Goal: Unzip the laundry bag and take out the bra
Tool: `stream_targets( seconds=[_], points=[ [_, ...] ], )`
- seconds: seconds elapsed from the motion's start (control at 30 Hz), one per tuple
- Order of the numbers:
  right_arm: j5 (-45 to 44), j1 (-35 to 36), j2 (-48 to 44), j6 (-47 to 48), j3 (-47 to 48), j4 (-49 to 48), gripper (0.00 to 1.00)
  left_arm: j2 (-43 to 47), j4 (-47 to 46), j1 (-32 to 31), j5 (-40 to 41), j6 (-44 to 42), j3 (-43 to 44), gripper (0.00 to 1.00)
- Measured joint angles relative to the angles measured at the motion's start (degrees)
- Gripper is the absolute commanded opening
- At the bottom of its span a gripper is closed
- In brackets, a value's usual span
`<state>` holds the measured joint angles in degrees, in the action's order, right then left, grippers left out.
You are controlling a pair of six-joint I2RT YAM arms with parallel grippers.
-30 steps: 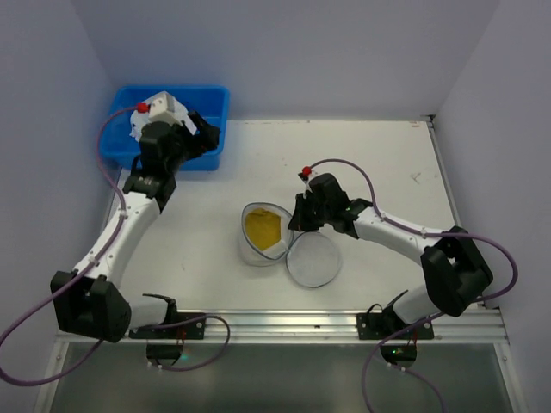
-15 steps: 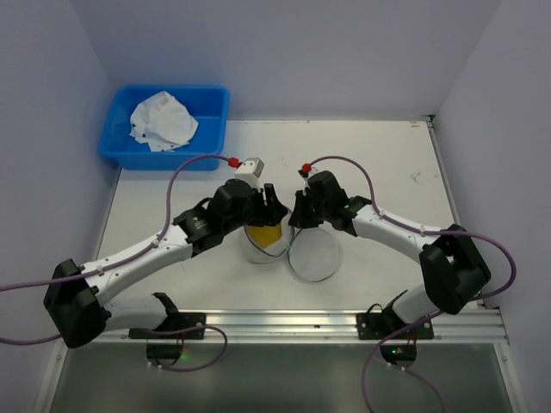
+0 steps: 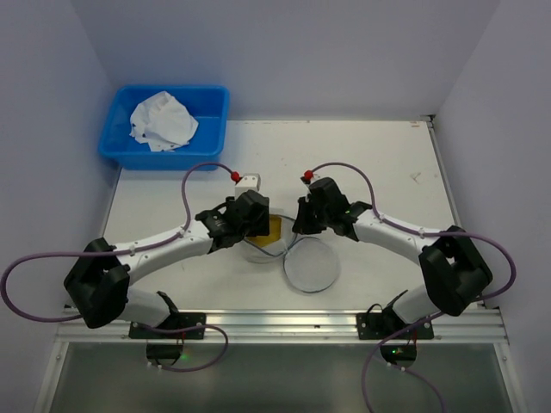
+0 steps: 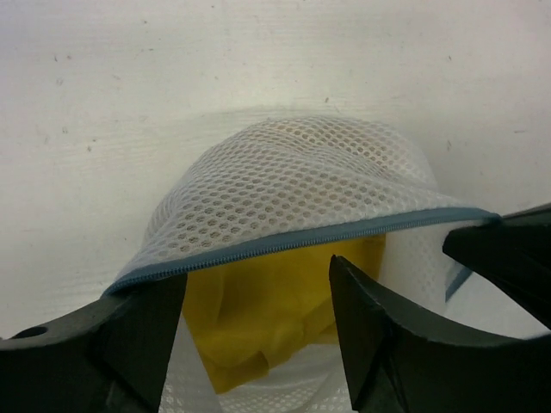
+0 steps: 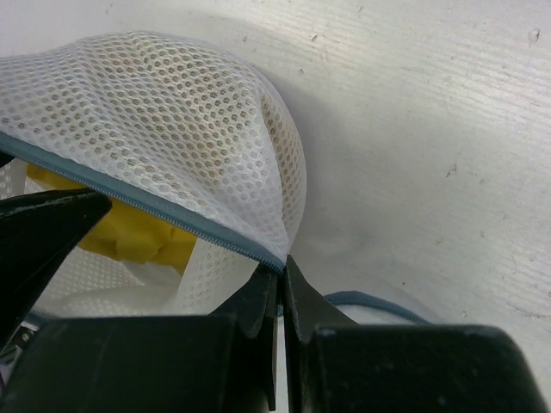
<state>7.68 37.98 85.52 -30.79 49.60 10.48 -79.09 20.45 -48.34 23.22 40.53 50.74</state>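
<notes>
The yellow cloth sits back under the zipper rim [image 4: 301, 238], so the robot's left gripper should open wide and go further into the bag [image 4: 267, 288] before it pulls the cloth out.
The laundry bag [image 3: 308, 267] is a white mesh pouch with a blue-grey zipper rim, lying unzipped mid-table with its round flap spread toward the near edge. A yellow cloth [image 4: 258, 318] lies inside the bag [image 4: 293, 181], under the raised rim. My left gripper [image 4: 256, 274] is open at the bag's mouth, one dark finger on each side of the yellow fabric. My right gripper [image 5: 280, 262] is shut on the zipper rim of the bag [image 5: 164, 120] and holds it up. From above, the cloth [image 3: 275, 229] shows between the left gripper [image 3: 256, 222] and the right gripper [image 3: 303, 228].
A blue plastic tub [image 3: 207, 101] stands at the table's back left corner with a crumpled white cloth [image 3: 162, 120] in it. Purple cables loop off both arms. Walls close in the left, back and right sides.
The left arm has swung from over the blue tub to the bag's mouth, leaving the white cloth in the tub, and its jaws have narrowed somewhat. The right gripper has kept its hold.
</notes>
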Motion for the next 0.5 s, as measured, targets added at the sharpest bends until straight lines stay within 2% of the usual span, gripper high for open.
stream_targets(
  seconds=[0.07,0.17,0.5],
  points=[
    [-0.3,0.3,-0.4,0.0,-0.4,-0.3,0.0,-0.8,0.2,0.1,1.4,-0.3,0.0,0.81],
    [-0.5,1.2,-0.6,0.0,-0.5,-1.1,0.0,-2.6,-0.1,0.3,2.1,-0.6,0.0,0.85],
    [-0.2,2.6,-0.5,0.0,-0.5,-2.6,0.0,-6.8,-2.7,0.3,0.0,-0.7,0.0,0.83]
  ],
)
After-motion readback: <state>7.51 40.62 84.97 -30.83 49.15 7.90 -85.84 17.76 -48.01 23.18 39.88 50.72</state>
